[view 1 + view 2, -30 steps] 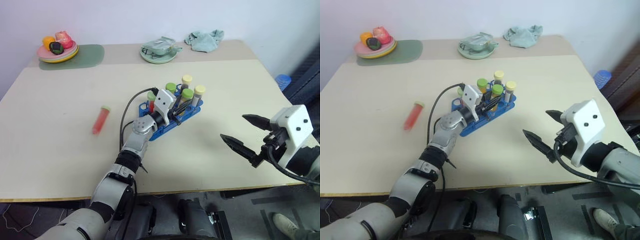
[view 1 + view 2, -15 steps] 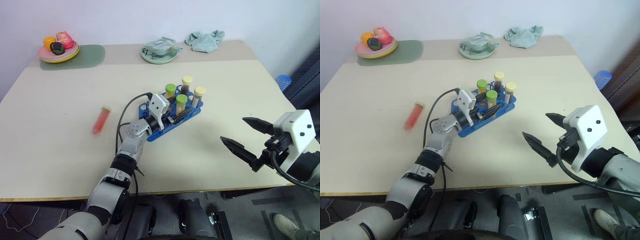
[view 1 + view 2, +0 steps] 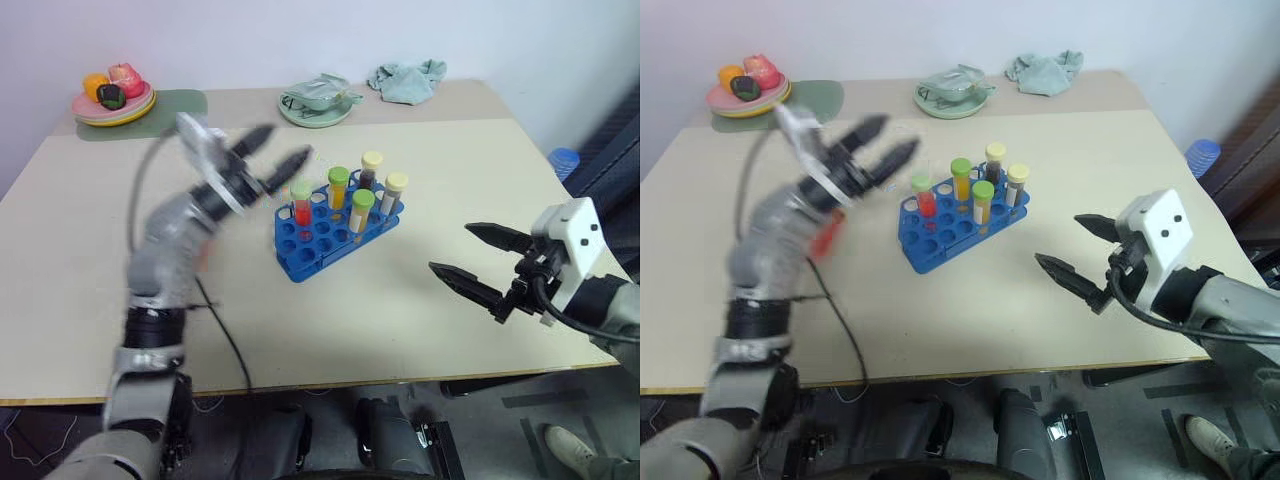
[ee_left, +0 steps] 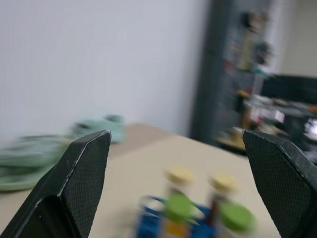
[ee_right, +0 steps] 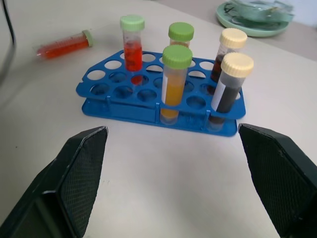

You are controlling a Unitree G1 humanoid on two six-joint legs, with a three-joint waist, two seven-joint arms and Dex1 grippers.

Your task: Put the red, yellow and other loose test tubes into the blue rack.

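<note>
The loose red tube point(image 3: 827, 235) lies clear of the blue rack, so my left gripper keeps going to it and closes point(image 5: 80, 41) just under the tube's cap.
The blue rack point(image 3: 300, 262) stands mid-table with several capped tubes upright in it. Among them are a red tube with a light-green cap point(image 5: 131, 43) and an orange-yellow one with a green cap point(image 5: 174, 82). A second red tube point(image 5: 64, 44) lies loose on the table to the rack's left, partly behind my left arm. My left gripper point(image 3: 281, 148) hovers open and empty above the rack's left end. My right gripper point(image 3: 452, 248) is open and empty to the right of the rack, above the table, pointing toward it.
A plate of fruit point(image 3: 113, 100) on a green mat point(image 3: 165, 104) sits at the far left corner. A green dish point(image 3: 318, 102) and a crumpled cloth point(image 3: 408, 80) lie along the far edge. The table's front edge runs well in front of my right gripper.
My left gripper opened at the rack, leaving the front orange-yellow tube standing in it, then rose up and to the left. My right gripper shifted slightly.
</note>
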